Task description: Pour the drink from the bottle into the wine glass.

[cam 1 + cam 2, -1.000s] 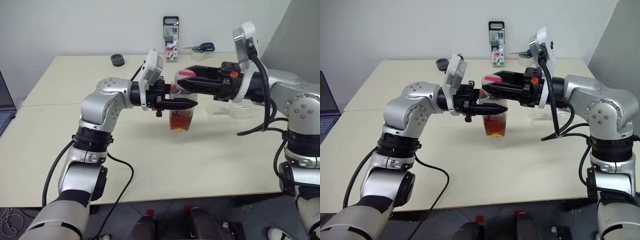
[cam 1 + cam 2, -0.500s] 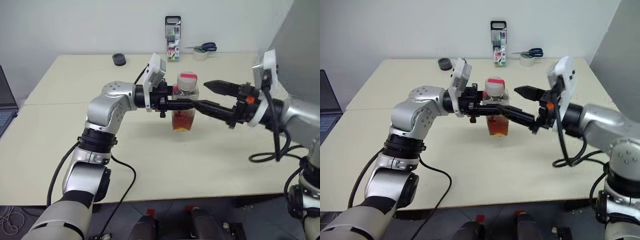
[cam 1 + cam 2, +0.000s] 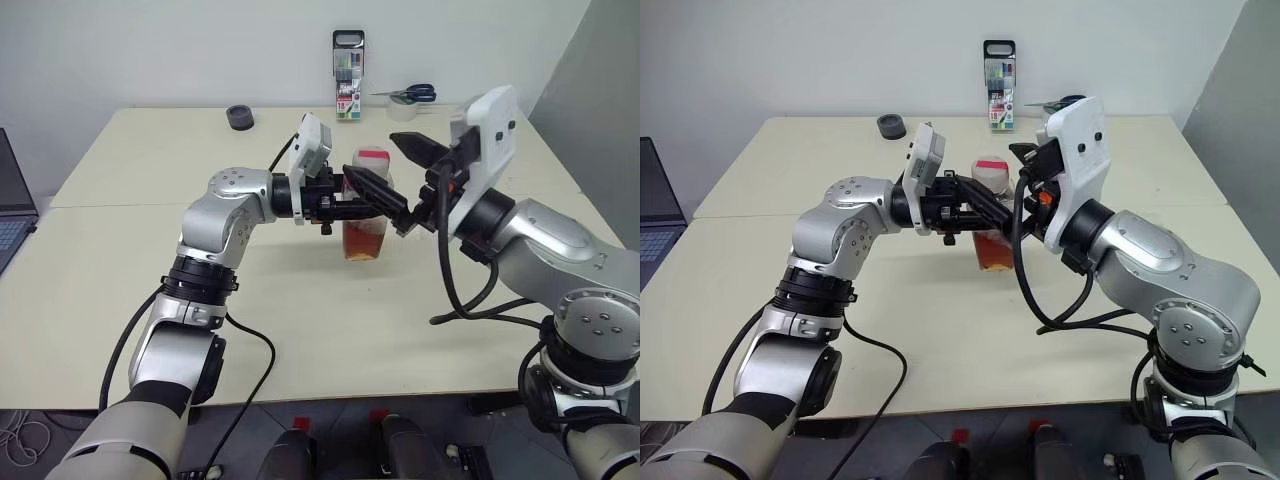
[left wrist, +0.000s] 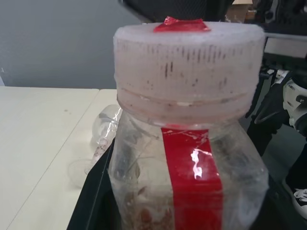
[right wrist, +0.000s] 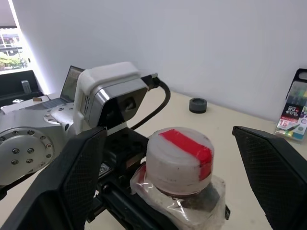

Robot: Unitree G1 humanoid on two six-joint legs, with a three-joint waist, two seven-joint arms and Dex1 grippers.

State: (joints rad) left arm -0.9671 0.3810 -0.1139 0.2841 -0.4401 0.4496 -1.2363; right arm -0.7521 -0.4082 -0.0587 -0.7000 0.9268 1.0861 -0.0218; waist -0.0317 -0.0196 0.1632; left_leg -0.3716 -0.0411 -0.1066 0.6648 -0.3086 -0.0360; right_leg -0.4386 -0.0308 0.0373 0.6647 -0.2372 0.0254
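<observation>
The round cap (image 3: pixel 373 159) rests low over the bottle's neck (image 5: pixel 180 193), so it will spin in place and remain on the bottle when the robot first twists it.
My left gripper (image 3: pixel 352 207) is shut on the bottle (image 3: pixel 366 215), holding it upright just above the table (image 3: pixel 120 260) near its middle. The clear bottle has a red label strip (image 4: pixel 194 182) and a pale cap with red tape (image 5: pixel 180 160). The drink (image 3: pixel 365 240) is amber and fills the lower part. My right gripper (image 3: pixel 370 156) is open, with one finger on each side of the cap and apart from it. The wine glass (image 4: pixel 103 136) appears to lie on its side on the table beyond the bottle.
At the back edge stand a marker case (image 3: pixel 345 75), scissors (image 3: pixel 410 93) on a tape roll (image 3: pixel 402 110), and a small black ring (image 3: pixel 238 118). A laptop (image 3: pixel 10 205) sits at the far left.
My right gripper let go of the cap, opened wide, drew off to the right, then swung back with its fingers on either side of the cap. The bottle stayed in the left gripper.
</observation>
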